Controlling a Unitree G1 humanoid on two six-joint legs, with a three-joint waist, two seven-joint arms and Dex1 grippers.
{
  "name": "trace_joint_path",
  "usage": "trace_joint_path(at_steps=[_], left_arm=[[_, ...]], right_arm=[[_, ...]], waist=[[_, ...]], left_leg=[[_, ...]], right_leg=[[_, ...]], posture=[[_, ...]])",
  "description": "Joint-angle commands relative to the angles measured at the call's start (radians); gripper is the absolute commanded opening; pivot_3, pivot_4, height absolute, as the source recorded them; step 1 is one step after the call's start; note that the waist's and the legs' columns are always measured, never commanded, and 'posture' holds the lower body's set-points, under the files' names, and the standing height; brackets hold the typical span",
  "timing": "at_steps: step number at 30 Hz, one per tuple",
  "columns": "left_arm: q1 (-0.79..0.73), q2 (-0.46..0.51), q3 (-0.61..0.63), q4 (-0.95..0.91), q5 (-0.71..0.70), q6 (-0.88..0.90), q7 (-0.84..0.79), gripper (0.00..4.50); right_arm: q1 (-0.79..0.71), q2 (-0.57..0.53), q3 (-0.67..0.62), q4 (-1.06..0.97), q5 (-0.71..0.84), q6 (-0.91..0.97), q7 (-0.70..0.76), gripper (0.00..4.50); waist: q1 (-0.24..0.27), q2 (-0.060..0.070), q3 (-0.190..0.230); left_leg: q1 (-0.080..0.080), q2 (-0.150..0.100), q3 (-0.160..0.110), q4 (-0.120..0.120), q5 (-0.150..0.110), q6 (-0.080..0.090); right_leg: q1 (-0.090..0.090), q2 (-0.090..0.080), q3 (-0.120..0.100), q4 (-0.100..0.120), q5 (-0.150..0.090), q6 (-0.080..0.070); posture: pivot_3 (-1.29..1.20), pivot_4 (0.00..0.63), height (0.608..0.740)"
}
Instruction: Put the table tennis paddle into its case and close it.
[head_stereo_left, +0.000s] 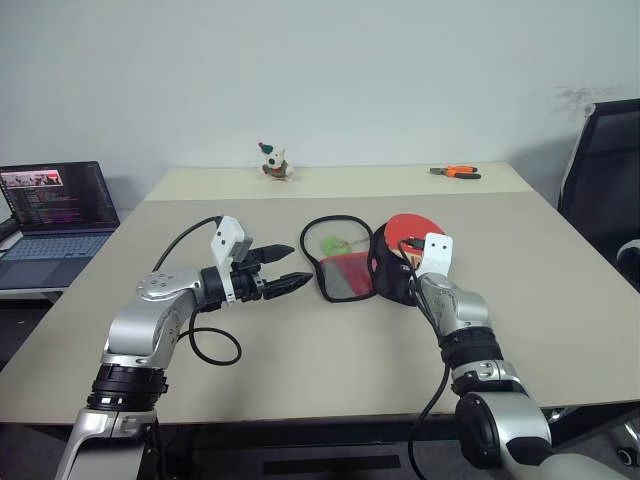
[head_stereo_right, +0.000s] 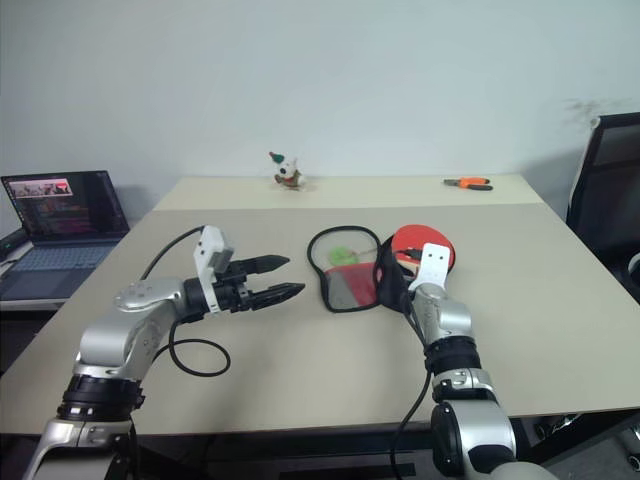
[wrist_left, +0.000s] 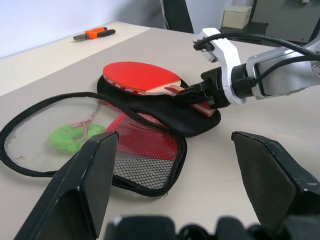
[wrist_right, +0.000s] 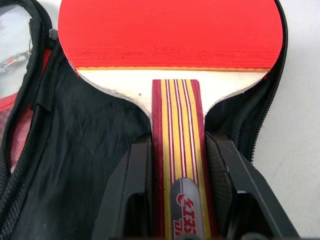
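A cord (wrist_left: 92, 115) runs between the green tag (wrist_left: 75, 139) and the case's rim. I expect the tag will stay attached outside when I fold the mesh half over.
The table tennis paddle (wrist_left: 142, 76), red-faced with a striped wooden handle (wrist_right: 177, 130), lies on the solid black half of the open case (wrist_left: 165, 112). My right gripper (wrist_right: 177, 145) is shut on the handle, one black finger (wrist_right: 132, 175) on each side. The case's mesh half (head_stereo_left: 335, 255) lies flat to the left, with a green tag (wrist_left: 70, 137) under it, seen through its clear window. Left of the case, my left gripper (head_stereo_left: 300, 263) hovers open above the table. It points toward the mesh half and holds nothing.
An open laptop (head_stereo_left: 55, 215) stands on a lower surface at far left. Orange pliers (head_stereo_left: 455, 172) and a small toy figure (head_stereo_left: 273, 162) lie at the table's back. A black chair (head_stereo_left: 605, 180) stands at the right. A black cable (head_stereo_left: 215, 345) loops beside my left arm.
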Motion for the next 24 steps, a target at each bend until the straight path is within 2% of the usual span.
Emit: trace_joint_path(at_steps=[1,9,14,18,19,24], left_arm=[[-0.023,0.008,0.024,-0.008,0.002,-0.029,0.008,3.96],[-0.022,0.009,0.024,-0.003,0.004,-0.037,0.008,3.96],[-0.022,0.008,0.023,0.004,0.008,-0.043,0.010,3.96],[-0.027,0.001,0.019,0.014,0.016,-0.052,0.019,3.96],[-0.029,-0.002,0.018,0.017,0.019,-0.055,0.024,3.96],[-0.050,-0.007,-0.004,0.081,0.092,-0.093,0.084,3.96]], right_arm=[[-0.009,0.009,0.013,-0.068,-0.002,0.006,0.002,1.11],[0.021,0.024,0.034,-0.091,-0.011,0.028,0.006,1.11],[0.027,0.029,0.034,-0.098,-0.008,0.027,0.019,2.75],[0.019,0.025,0.039,-0.103,-0.010,0.011,0.033,4.24],[0.017,0.023,0.043,-0.112,-0.012,0.011,0.039,4.44],[0.033,-0.011,0.099,-0.278,0.020,0.092,0.169,4.44]], waist=[[0.000,0.000,0.000],[-0.002,0.000,0.000],[-0.001,0.000,0.000],[-0.001,0.000,0.000],[-0.001,0.000,0.000],[0.000,0.000,0.000]], left_leg=[[0.000,0.000,0.000,0.000,0.000,0.000],[0.000,0.000,0.000,0.000,0.000,0.000],[0.000,0.000,0.000,0.000,0.000,0.000],[0.000,0.000,0.000,0.000,0.000,0.000],[0.000,0.000,0.000,0.000,0.000,0.000],[0.000,0.000,-0.001,0.000,0.000,0.000]], right_leg=[[0.000,0.000,0.000,0.000,0.000,0.000],[0.000,0.000,0.000,0.000,0.000,0.000],[0.000,0.000,0.000,0.000,0.000,0.000],[0.000,0.000,0.000,0.000,0.000,0.000],[0.000,0.000,0.000,0.000,0.000,0.000],[0.000,0.000,0.000,0.000,0.000,0.000]], posture=[[0.00,0.150,0.740],[0.00,0.150,0.740],[0.00,0.150,0.740],[0.00,0.150,0.740],[0.00,0.150,0.740],[0.00,0.150,0.740]])
